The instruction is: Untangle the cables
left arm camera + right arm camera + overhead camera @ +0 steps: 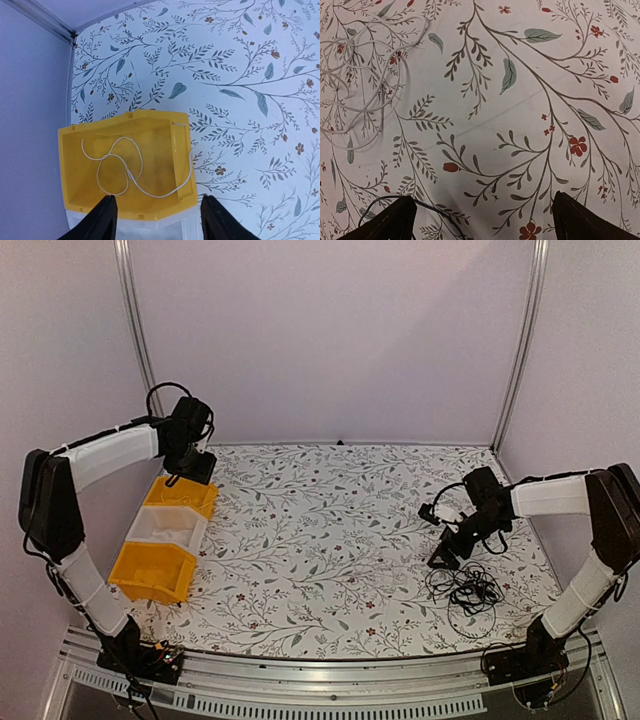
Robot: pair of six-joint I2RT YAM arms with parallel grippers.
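My right gripper will lift a white cable (pixel 383 84), and the cable should then stay curled and bend outward in an arch, because the tangle is lying in wide rounded loops (pixel 423 30).
The black cables (pixel 470 590) lie in a loose looping bundle on the flowered table near the front right. My right gripper (pixel 442 558) is just left of and behind the bundle, open and empty. In the right wrist view (pixel 481 196) it hovers over bare cloth, with one thin black cable (pixel 427 207) running beside its left finger (pixel 390 222) and a tangle of white cables (pixel 360 75) at the upper left. My left gripper (pixel 190 468) is open and empty above the far yellow bin (pixel 127 207), which holds one thin white cable (pixel 120 170).
Three bins stand in a row at the left: yellow (pixel 182 496), white (pixel 165 527), yellow (pixel 155 570). Purple walls and metal posts (pixel 135 320) close in the table. The table's front edge is a metal rail (pixel 320 670).
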